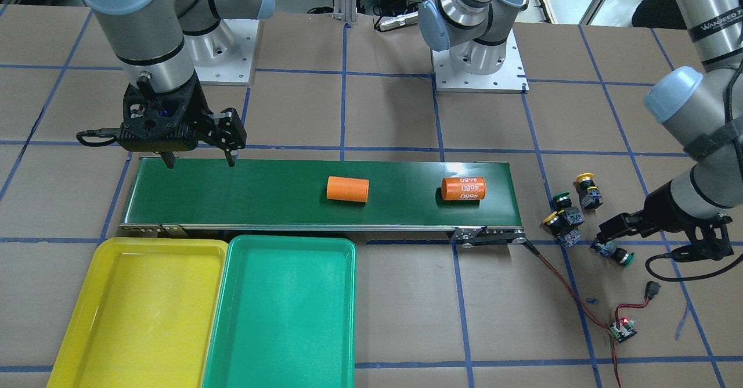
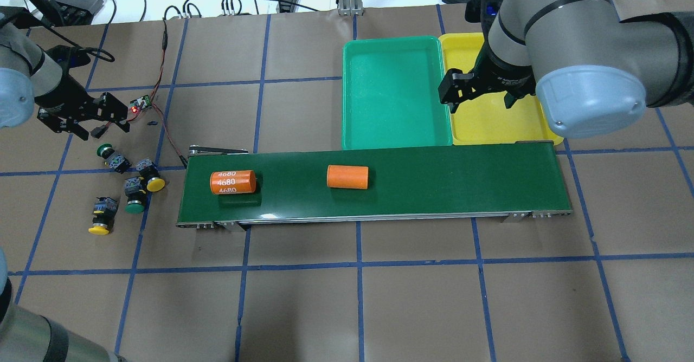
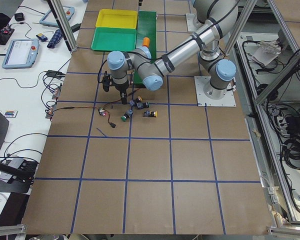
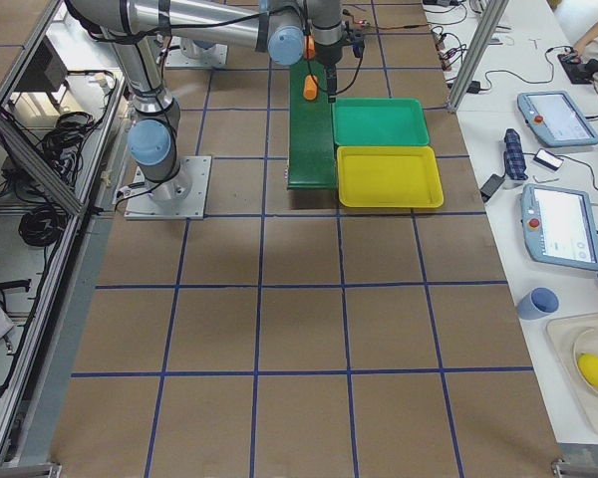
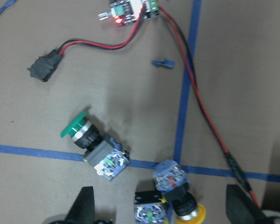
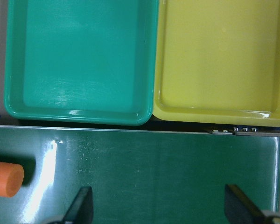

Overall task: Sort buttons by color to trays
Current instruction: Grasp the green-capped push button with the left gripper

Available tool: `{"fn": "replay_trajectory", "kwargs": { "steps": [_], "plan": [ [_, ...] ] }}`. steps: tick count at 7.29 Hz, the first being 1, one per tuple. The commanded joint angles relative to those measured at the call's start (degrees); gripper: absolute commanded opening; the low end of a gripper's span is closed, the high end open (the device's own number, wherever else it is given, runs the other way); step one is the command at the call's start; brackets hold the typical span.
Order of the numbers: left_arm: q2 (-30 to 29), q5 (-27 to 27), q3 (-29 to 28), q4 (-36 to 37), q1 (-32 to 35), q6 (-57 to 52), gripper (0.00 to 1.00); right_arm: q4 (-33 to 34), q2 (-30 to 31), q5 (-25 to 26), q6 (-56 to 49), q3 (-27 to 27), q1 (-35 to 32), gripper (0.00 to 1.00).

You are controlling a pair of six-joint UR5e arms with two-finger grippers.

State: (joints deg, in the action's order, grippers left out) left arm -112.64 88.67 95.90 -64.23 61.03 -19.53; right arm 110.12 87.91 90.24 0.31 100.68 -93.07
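A red light (image 1: 624, 322) is shining on the controller board, so the belt will move the green button toward my right gripper when I put it on the belt.
Four buttons lie on the brown table off the belt's end: a green one (image 2: 105, 153), a yellow one (image 2: 152, 180), a green one (image 2: 134, 200) and a yellow one (image 2: 100, 222). My left gripper (image 2: 100, 129) hovers open and empty just beyond the first green button (image 5: 91, 140). In the left wrist view a yellow button (image 5: 182, 205) sits between its fingers (image 5: 84, 207). My right gripper (image 2: 481, 101) is open and empty above the belt's other end, beside the green tray (image 2: 396, 91) and the yellow tray (image 2: 488, 126). Both trays are empty.
A long dark green conveyor belt (image 2: 434, 183) carries two orange cylinders (image 2: 232, 182) (image 2: 348, 176), one marked 4680. A small controller board (image 2: 140, 104) with a red light and red-black wires (image 2: 168, 134) lies near the left gripper.
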Motion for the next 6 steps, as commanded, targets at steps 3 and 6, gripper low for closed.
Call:
{"fn": "replay_trajectory", "kwargs": {
  "steps": [3,6],
  "plan": [
    [-6.18,-0.17,2.54,7.37,-3.63,-0.07,1.00,0.00,-0.19,-0.07,-0.05,0.04,0.00,1.00],
    [-7.85,-0.08,2.54,8.07,-3.73,0.10,0.61,0.18,-0.55,-0.07,-0.05,0.04,0.00,1.00]
  ]
}}
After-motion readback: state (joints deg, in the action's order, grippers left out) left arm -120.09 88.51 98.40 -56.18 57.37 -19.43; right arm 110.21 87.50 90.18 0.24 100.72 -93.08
